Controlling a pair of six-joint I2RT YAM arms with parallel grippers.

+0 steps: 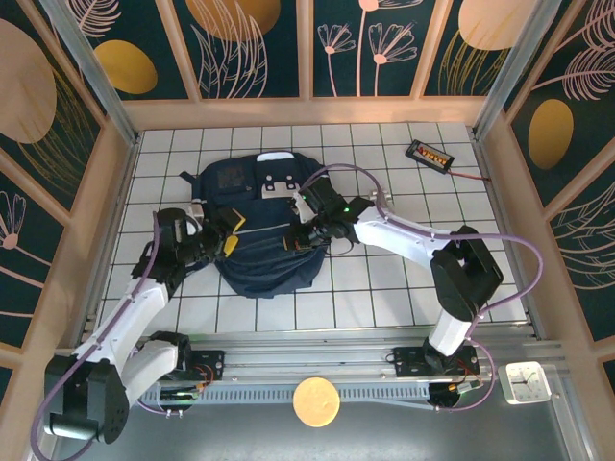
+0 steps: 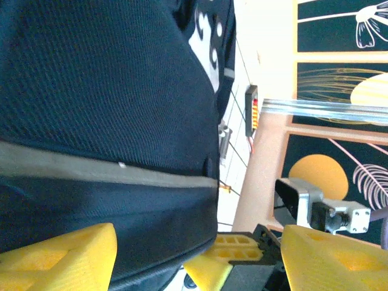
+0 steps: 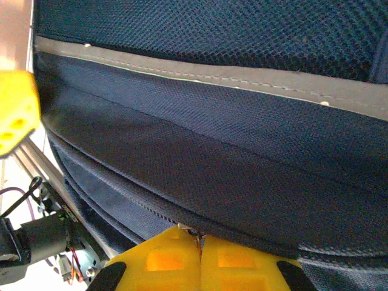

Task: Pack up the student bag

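I should hold the bag's near part [image 1: 246, 261] steady with my left gripper while the zipper closes, because the zipper pull [image 3: 194, 233] in my right gripper is halfway along the loose seam.
The student bag [image 1: 259, 226], a navy backpack with grey trim, lies flat mid-table. My left gripper [image 1: 226, 237] is at its left side and stands open. In the left wrist view the yellow fingers [image 2: 57, 257] are wide apart around the left gripper [image 2: 199, 245], with the bag's side [image 2: 109, 121] bulging into the gap. My right gripper [image 1: 300, 240] rests on the bag's front near the middle. In the right wrist view the right gripper [image 3: 200, 245] is shut on a small metal zipper pull at the bag's zipper seam [image 3: 151, 206].
A black pack with red and yellow labels [image 1: 430, 154] and a red wire lies at the back right, also seen as the black pack [image 2: 251, 109]. Wooden walls enclose the tiled table [image 1: 365, 288]. A white clock [image 1: 527, 381] and an orange disc [image 1: 316, 401] sit beyond the near rail.
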